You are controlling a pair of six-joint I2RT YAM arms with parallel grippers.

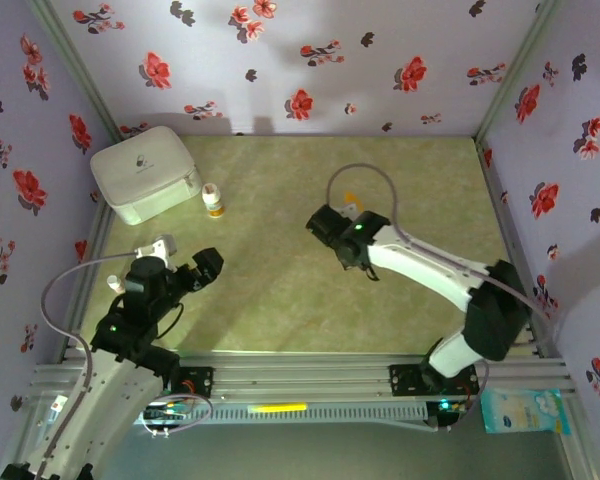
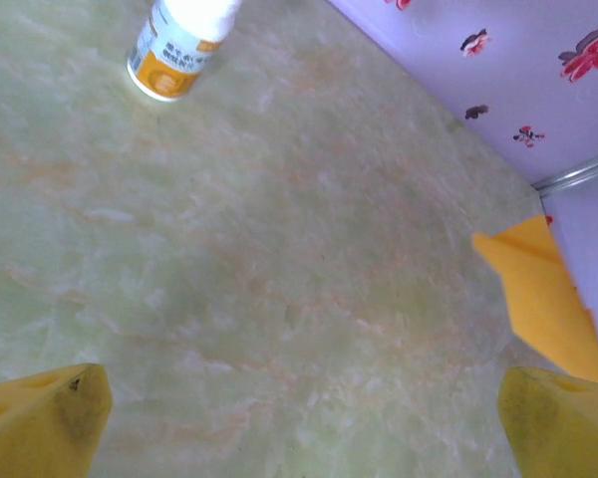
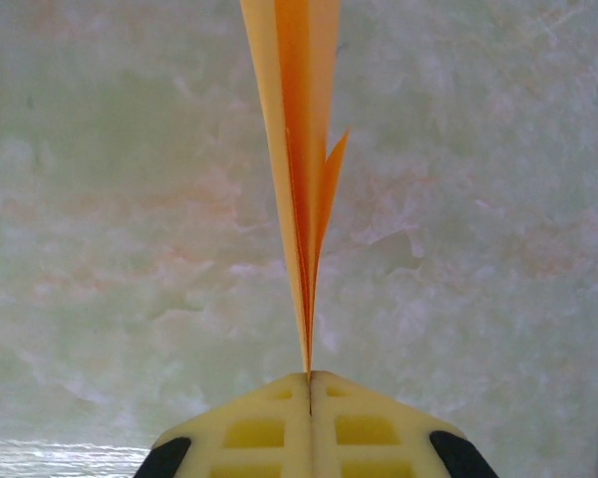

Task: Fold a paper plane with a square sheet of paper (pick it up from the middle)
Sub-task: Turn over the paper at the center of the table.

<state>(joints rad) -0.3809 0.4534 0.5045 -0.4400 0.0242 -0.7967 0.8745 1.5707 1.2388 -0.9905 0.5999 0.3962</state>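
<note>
The paper plane is standing on edge (image 3: 301, 149), away from the robot's left gripper, so the robot's right gripper should first turn the plane's broad side upward over the open green table (image 1: 310, 275).
The square sheet of paper is folded into a narrow, pointed, many-layered orange paper plane (image 3: 299, 149). My right gripper (image 3: 310, 383) is shut on its lower edge, and the paper stands on edge above the green table. From above, a small bit of the orange paper plane (image 1: 352, 200) shows at the right gripper (image 1: 350, 212), mid-table towards the back. In the left wrist view the paper plane (image 2: 543, 299) appears at the right edge. My left gripper (image 2: 299, 428) is open, its yellow fingertips (image 2: 40, 423) wide apart with bare table between them. It hovers at the near left (image 1: 210, 264).
A small white bottle with a white cap (image 1: 212, 200) stands at the back left, its label (image 2: 174, 55) visible from the left wrist. Beside it is a white case (image 1: 145, 172). Flowered walls (image 1: 540, 110) enclose the table. An aluminium rail (image 1: 300, 375) runs along the front.
</note>
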